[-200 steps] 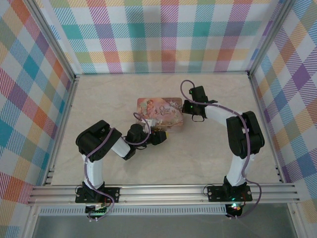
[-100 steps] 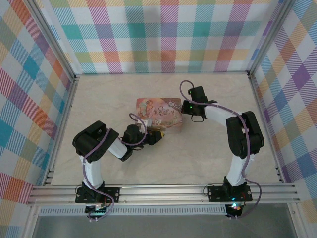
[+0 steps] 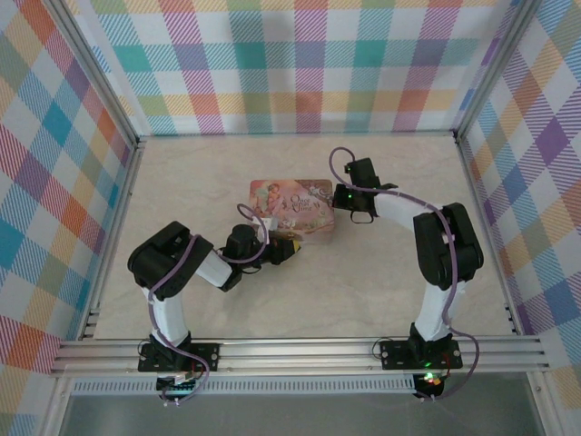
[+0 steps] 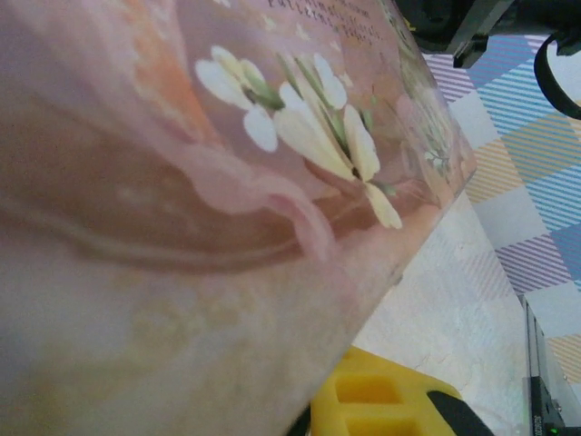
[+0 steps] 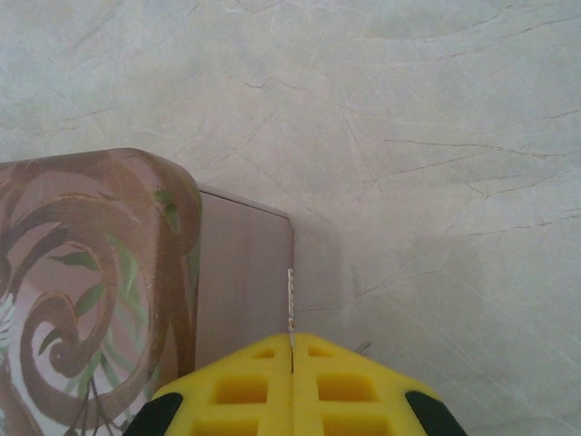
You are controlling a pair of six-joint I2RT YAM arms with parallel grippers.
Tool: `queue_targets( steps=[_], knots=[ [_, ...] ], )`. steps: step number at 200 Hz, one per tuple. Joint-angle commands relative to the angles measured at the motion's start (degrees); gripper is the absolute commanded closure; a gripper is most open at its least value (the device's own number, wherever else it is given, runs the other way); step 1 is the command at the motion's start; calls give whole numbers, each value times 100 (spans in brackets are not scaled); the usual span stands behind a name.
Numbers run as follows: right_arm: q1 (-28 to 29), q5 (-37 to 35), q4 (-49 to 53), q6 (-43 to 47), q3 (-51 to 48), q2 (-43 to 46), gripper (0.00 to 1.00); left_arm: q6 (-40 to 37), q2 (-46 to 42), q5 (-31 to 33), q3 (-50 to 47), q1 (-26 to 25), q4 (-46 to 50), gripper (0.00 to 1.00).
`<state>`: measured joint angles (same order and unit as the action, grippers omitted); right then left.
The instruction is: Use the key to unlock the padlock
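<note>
The key in my right gripper is lying along the tin's end [image 5: 245,282]. Next, I move back and bring the key around to the tin's near side [image 3: 314,242] by my left gripper.
The pink illustrated tin [image 3: 292,207] lies mid-table. My right gripper [image 3: 338,209] hovers at its right end, shut on the key [image 5: 290,304], a thin dull-metal blade sticking out between the yellow fingertips [image 5: 254,381]. The blade runs along the tin's [image 5: 100,272] side wall corner, just above the table. My left gripper [image 3: 289,247] presses against the middle of the tin's near edge. In the left wrist view the tin's flowered lid [image 4: 227,182] is very close, and one yellow finger [image 4: 381,400] shows beside its wall; the other finger is hidden. The padlock is hidden.
The pale marbled tabletop [image 3: 390,272] is bordered by checked walls [image 3: 300,64] and a metal rail [image 3: 300,350] at the near edge. Part of the right arm [image 4: 472,27] appears beyond the tin in the left wrist view.
The left arm's elbow has swung left and its gripper has slid slightly left along the tin's near edge. The right arm and the tin have stayed put.
</note>
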<state>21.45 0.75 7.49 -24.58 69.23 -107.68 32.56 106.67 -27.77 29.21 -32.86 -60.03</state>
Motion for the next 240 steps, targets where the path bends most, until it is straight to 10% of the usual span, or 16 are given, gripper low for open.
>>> queue_targets(
  steps=[1,87,240],
  knots=[
    [102,391,93,82,397,-278,100,11,-11,-416,22,34,1013,86],
    [34,557,513,406,947,-540,100,362,-38,-475,215,34,1042,86],
    [-738,2280,-587,-153,-2309,3257,100,1015,-741,-518,1222,34,2960,85]
  ],
)
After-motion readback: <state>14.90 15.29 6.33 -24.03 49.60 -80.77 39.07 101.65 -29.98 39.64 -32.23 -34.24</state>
